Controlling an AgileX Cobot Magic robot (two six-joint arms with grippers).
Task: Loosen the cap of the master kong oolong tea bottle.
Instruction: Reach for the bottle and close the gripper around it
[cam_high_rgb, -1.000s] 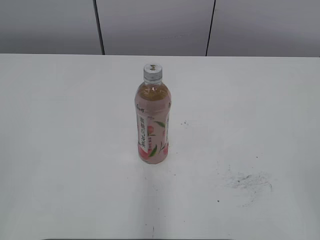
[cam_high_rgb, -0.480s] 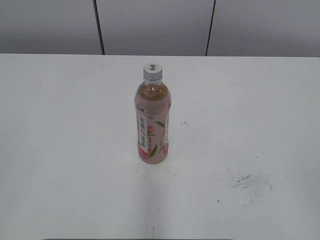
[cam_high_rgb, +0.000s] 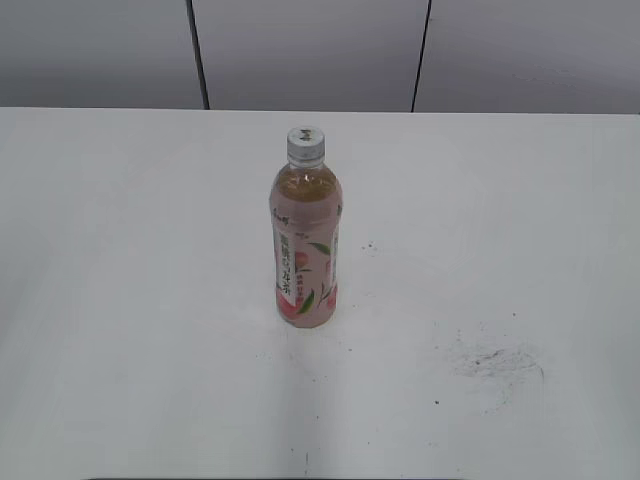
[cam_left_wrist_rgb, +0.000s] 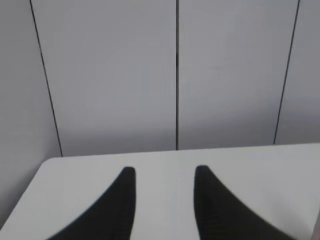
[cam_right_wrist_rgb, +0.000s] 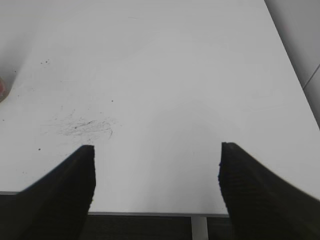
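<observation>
The silver-grey ribbed cap (cam_high_rgb: 306, 143) fits deep over the narrow neck (cam_high_rgb: 306, 164), so the cap will stay in place between repeated twists when I turn it.
The master kong oolong tea bottle (cam_high_rgb: 305, 250) stands upright in the middle of the white table (cam_high_rgb: 130, 250), amber tea inside and a pink peach label. Its silver-grey ribbed cap (cam_high_rgb: 306, 145) sits on top. A pink sliver of the bottle shows at the left edge of the right wrist view (cam_right_wrist_rgb: 2, 90). Neither gripper shows in the exterior view. My left gripper (cam_left_wrist_rgb: 164, 172) is open and empty at the table's front left, facing the back wall. My right gripper (cam_right_wrist_rgb: 157, 150) is wide open and empty over the table's front edge.
Dark scuff marks (cam_high_rgb: 495, 362) lie on the table right of the bottle, also seen in the right wrist view (cam_right_wrist_rgb: 82, 126). Grey wall panels (cam_high_rgb: 310, 50) stand behind the table. The table's right edge (cam_right_wrist_rgb: 287, 65) shows in the right wrist view.
</observation>
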